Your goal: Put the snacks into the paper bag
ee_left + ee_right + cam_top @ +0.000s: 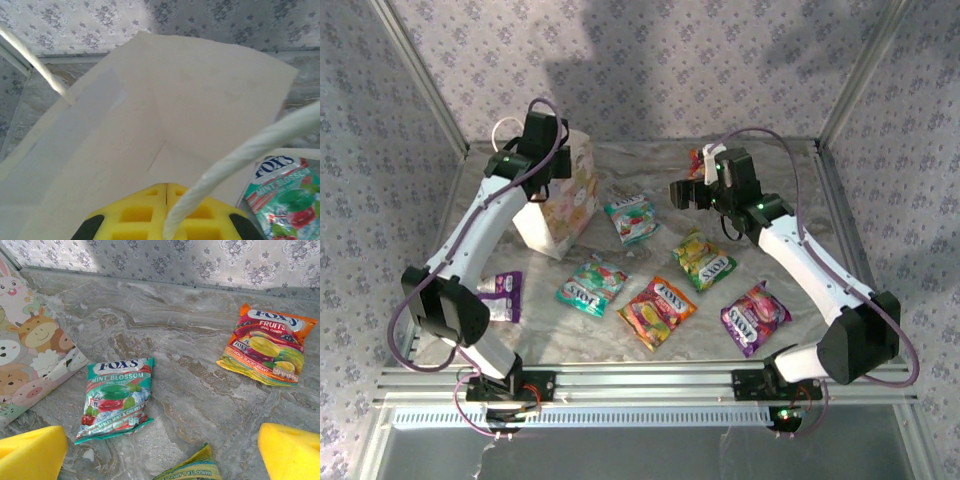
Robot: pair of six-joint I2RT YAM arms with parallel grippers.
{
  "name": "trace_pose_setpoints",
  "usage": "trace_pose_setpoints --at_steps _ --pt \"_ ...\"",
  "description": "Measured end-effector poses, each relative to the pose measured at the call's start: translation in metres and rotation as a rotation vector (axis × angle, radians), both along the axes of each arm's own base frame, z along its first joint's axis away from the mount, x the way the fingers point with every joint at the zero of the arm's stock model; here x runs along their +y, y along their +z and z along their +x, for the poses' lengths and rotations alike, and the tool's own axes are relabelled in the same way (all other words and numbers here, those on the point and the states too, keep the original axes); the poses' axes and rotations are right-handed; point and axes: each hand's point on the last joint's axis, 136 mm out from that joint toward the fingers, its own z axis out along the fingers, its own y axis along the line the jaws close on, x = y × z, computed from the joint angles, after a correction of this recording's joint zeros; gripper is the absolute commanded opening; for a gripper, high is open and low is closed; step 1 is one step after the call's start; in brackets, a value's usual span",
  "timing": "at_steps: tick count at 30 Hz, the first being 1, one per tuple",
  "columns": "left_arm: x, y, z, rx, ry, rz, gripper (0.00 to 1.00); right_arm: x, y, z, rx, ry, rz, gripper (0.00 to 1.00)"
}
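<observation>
The slanted paper bag is held in my left gripper by its white handle (225, 171), so I should go on pulling until the bag (568, 205) stands square to the back wall.
The paper bag (567, 198) stands at the back left, white with pastel cartoon animals (30, 355). My left gripper (535, 150) is at its open mouth, fingers (145, 210) shut tip to tip over the bag's bare inside (200, 100); a white cord handle (240, 155) lies across them. Snacks lie flat on the table: two teal (631, 219) (591, 285), yellow-green (704, 258), red-orange (657, 311), two purple (755, 317) (503, 296), another red-orange (267, 345). My right gripper (692, 192) hovers open above the table beside the teal packet (117, 395).
The marble-patterned table (790, 270) is fenced by metal posts (420, 75) and patterned walls. A rail (640, 380) runs along the near edge by the arm bases. The yellow-green packet's tip (195, 470) lies well below my right fingers (30, 452).
</observation>
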Motion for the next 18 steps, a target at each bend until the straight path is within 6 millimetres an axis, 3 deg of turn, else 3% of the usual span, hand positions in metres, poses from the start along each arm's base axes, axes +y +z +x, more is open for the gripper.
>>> trace_pose_setpoints --at_steps 7,12,18 --pt "-0.028 0.002 -0.008 -0.004 -0.027 -0.054 0.05 -0.002 -0.002 -0.001 0.006 -0.006 -0.007 1.00" --pt "-0.033 0.010 -0.003 -0.011 0.003 -0.100 0.05 -0.004 -0.006 -0.003 0.020 -0.005 -0.031 1.00" --pt "-0.039 0.003 0.002 0.015 0.040 -0.149 0.08 -0.008 -0.002 -0.006 0.006 -0.011 -0.051 1.00"
